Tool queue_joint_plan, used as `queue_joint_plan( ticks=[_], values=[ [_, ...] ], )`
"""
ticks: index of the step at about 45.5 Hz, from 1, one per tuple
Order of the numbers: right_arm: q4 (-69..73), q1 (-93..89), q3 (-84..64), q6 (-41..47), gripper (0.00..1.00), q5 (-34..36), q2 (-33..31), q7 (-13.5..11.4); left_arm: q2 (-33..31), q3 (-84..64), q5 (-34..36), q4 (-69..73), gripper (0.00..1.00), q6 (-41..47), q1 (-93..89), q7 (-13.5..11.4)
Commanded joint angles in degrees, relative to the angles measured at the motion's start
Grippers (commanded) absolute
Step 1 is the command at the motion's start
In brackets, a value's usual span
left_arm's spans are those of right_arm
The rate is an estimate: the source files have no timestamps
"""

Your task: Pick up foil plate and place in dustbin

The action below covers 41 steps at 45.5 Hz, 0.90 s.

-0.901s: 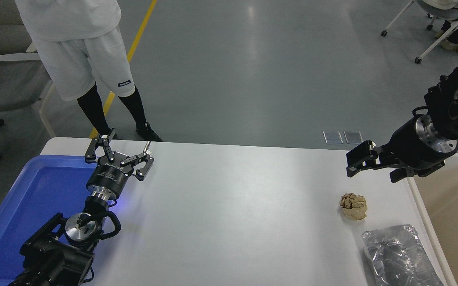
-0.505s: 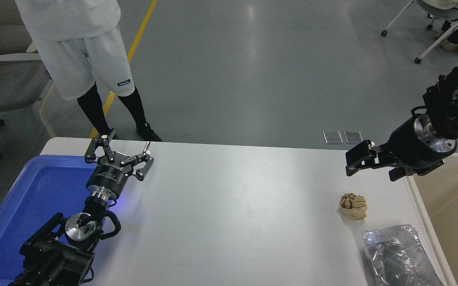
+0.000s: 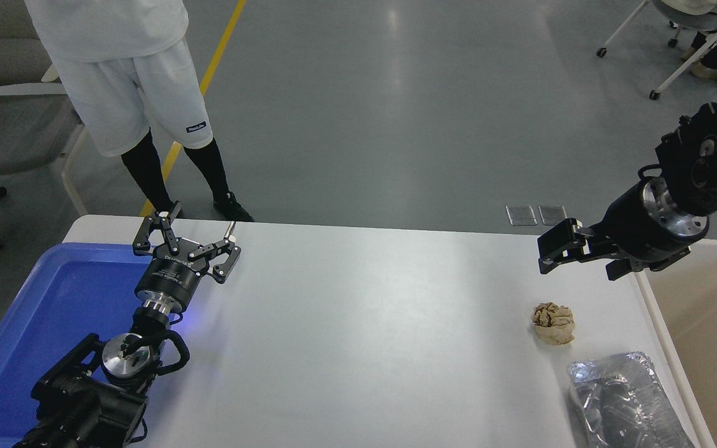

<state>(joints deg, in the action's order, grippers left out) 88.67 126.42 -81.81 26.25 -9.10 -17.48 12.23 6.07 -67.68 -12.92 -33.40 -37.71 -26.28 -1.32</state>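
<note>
My gripper will lift the foil plate [image 3: 630,407] by one edge, and the plate will stay spread in its tray shape because a raised, creased rim [image 3: 611,365] runs around the hollow.
The foil plate [image 3: 626,401] is a shiny crinkled silver tray lying at the table's front right corner, close to the dustbin. The dustbin [image 3: 707,336] is a beige bin with a pale rim, standing against the table's right edge. My right gripper [image 3: 576,261] hangs open and empty above the table's far right, well behind the foil plate and above a crumpled brown paper ball [image 3: 553,323]. My left gripper [image 3: 187,239] is open and parked at the far left over the edge of the blue tray.
A blue plastic tray [image 3: 35,323] lies at the table's left end under my left arm. A person in white shorts [image 3: 128,93] stands beyond the far left corner. Wheeled chairs stand on the floor at the top right.
My right arm has barely moved. The foil plate, paper ball and left arm have not moved.
</note>
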Motion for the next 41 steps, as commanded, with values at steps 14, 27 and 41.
queue_joint_plan(
  ticks=[14, 27, 41],
  values=[
    [-3.94, -3.02, -3.18, -6.83, 1.00, -1.27, -8.96, -0.01, 0.08, 0.00, 0.00, 0.00, 0.99, 0.00, 0.00, 0.00],
    [-7.46, -8.12, -3.09, -6.92, 1.00, -10.56, -23.11, 0.16, -0.01, 0.00, 0.00, 0.00, 0.99, 0.00, 0.00, 0.00],
    [-7.37, -11.37, 0.51, -10.96, 1.00, -42.83, -41.83, 0.43, -0.01, 0.00, 0.00, 0.00, 0.99, 0.00, 0.00, 0.00]
  ],
)
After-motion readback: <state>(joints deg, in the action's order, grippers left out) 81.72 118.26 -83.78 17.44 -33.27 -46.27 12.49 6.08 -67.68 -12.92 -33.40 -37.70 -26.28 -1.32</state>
